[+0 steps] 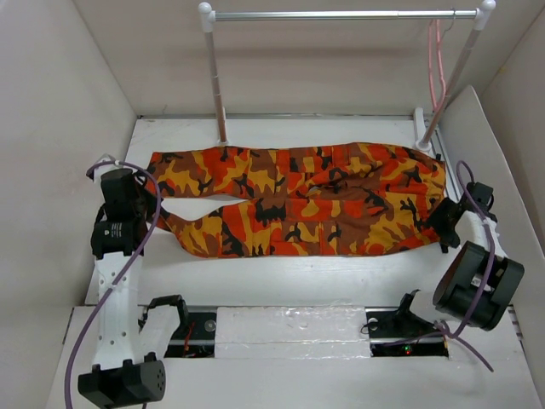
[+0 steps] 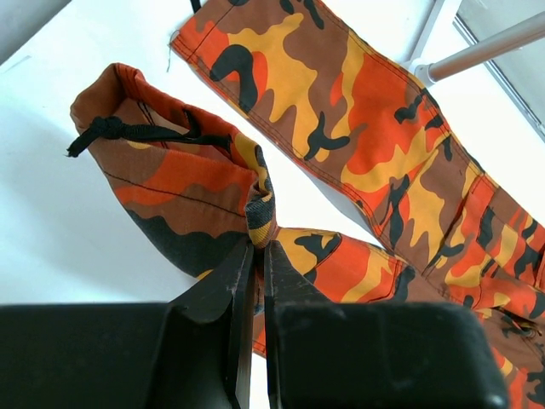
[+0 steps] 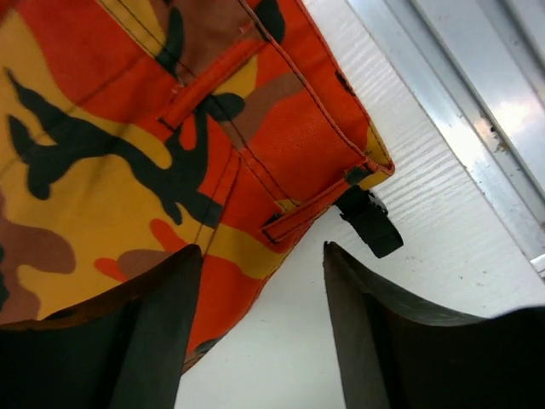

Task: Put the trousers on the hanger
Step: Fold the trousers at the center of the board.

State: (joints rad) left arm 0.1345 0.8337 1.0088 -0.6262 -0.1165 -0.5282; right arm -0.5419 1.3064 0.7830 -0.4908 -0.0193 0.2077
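Note:
The trousers' legs (image 1: pixel 201 232) lie apart and the waistband's near corner (image 3: pixel 308 215) is loose, so the robot's right gripper should pinch that corner before the robot folds one leg over the other.
The camouflage trousers (image 1: pixel 306 200) lie flat across the white table, waist at the right, two legs pointing left. My left gripper (image 1: pixel 152 203) is shut on the cuff of the near leg (image 2: pixel 183 192), the cloth pinched between its fingertips (image 2: pixel 258 247); a black drawstring (image 2: pixel 128 130) hangs from that cuff. My right gripper (image 1: pixel 440 223) is open at the waist corner, its fingers (image 3: pixel 162 290) astride the waistband edge (image 3: pixel 298 200) and near the small black strap (image 3: pixel 370 223). The pink hanger (image 1: pixel 437 64) hangs from the rail at the back right.
A white-posted rail with a silver bar (image 1: pixel 341 14) stands at the back; its posts (image 1: pixel 217 85) meet the table beside the trousers. White walls close in on the left and right. A metal channel (image 3: pixel 443 111) runs along the table's right edge.

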